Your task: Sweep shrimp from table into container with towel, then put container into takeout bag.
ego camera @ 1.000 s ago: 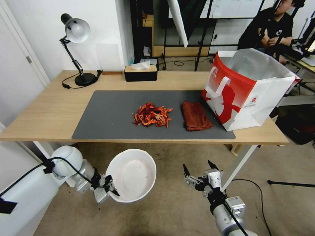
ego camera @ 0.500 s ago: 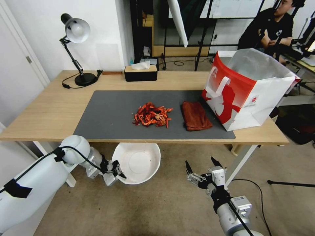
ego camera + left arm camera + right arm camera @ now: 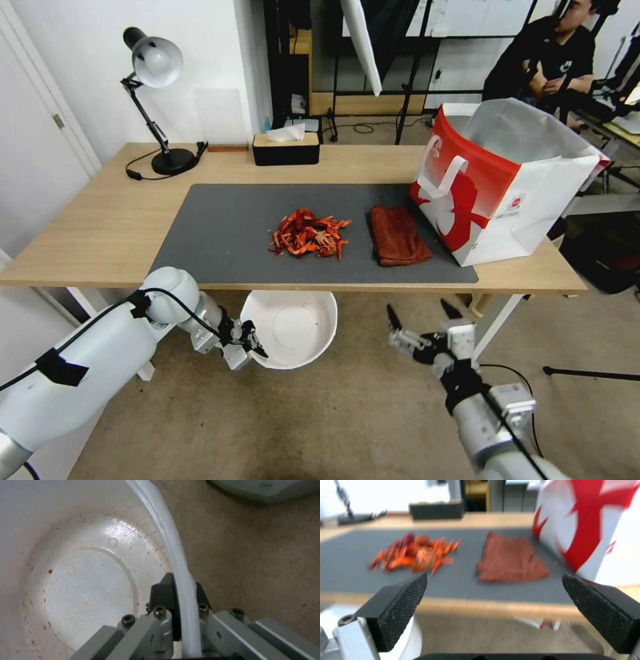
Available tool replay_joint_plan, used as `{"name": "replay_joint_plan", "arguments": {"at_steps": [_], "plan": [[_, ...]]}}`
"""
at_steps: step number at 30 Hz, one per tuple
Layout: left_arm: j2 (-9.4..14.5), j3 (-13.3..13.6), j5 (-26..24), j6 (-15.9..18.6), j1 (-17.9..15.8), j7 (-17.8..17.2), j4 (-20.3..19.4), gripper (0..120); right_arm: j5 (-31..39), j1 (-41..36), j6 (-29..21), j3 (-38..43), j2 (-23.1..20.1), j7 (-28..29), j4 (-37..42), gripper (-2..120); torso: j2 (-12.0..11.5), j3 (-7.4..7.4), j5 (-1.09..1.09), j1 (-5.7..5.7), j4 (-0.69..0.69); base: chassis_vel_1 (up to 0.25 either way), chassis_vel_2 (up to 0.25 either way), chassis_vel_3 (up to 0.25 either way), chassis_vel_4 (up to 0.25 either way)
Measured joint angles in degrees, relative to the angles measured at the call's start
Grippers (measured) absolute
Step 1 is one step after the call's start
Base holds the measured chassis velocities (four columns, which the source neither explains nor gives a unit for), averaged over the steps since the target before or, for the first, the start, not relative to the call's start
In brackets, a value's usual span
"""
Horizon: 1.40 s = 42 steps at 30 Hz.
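My gripper will make the shrimp [image 3: 307, 233] drop into the container in batches and leave strays behind when it sweeps, because loose pieces [image 3: 343, 225] are scattered around the heap.
A heap of red-orange shrimp [image 3: 308, 235] lies mid-mat on the light-wood table [image 3: 100, 227], and blurred in the right wrist view [image 3: 415, 553]. The rust-brown towel [image 3: 398, 236] [image 3: 510, 560] lies folded right of it. At the right end stands the red and white takeout bag [image 3: 497, 180] [image 3: 586, 525], its mouth open. My left gripper [image 3: 250, 343] [image 3: 181, 587] is shut on the rim of the white container [image 3: 293, 328] [image 3: 90, 585], which hangs empty just below the table's front edge under the shrimp. My right gripper [image 3: 421, 313] [image 3: 494, 577] is open, in front of the edge facing the towel.
A dark grey mat [image 3: 220, 233] covers the table's middle. A desk lamp [image 3: 157, 67] and a black tissue box [image 3: 285, 148] stand along the far edge. A white table leg [image 3: 490, 327] slants down beside my right gripper. Carpet lies below both arms.
My left arm has carried the container up and forward until its rim tucks under the table's front edge. My right gripper has moved toward the edge, still open.
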Motion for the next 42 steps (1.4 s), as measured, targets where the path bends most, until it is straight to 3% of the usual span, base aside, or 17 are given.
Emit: {"name": "replay_joint_plan", "arguments": {"at_steps": [15, 21, 29, 38, 42], "plan": [[-0.8, 1.4, 0.2, -0.2, -1.4, -0.1, 0.9, 0, 12.3, 17.0, -0.3, 0.7, -11.4, 4.8, -12.2, 100, 0.0, 0.01, 0.0, 0.01, -0.01, 0.0, 0.0, 0.0, 0.0], [-0.8, 1.5, 0.6, -0.3, -1.7, -0.1, 1.2, 0, 15.5, 22.5, -2.9, -0.8, -15.4, 7.7, -16.1, 100, 0.0, 0.01, 0.0, 0.01, 0.0, 0.0, 0.0, 0.0, 0.0], [-1.2, 1.5, 1.1, -0.7, -2.1, -0.2, 2.2, 0, 22.2, 34.9, -12.0, -5.0, -21.4, 14.7, -22.6, 100, 0.0, 0.01, -0.01, 0.01, 0.01, 0.0, 0.0, 0.0, 0.0], [-1.2, 1.7, 1.1, -1.3, -2.3, -0.1, 3.2, 0, 28.3, 42.6, -21.6, -9.7, -22.1, 22.4, -27.0, 100, 0.0, 0.0, 0.0, 0.01, 0.01, 0.0, 0.0, 0.0, 0.0], [-1.2, 1.8, 1.2, -1.5, -2.5, 0.0, 3.3, 0, 28.7, 44.5, -23.9, -11.1, -22.0, 23.3, -28.4, 100, 0.0, 0.0, 0.0, 0.01, 0.0, 0.0, 0.0, 0.0, 0.0]]}}
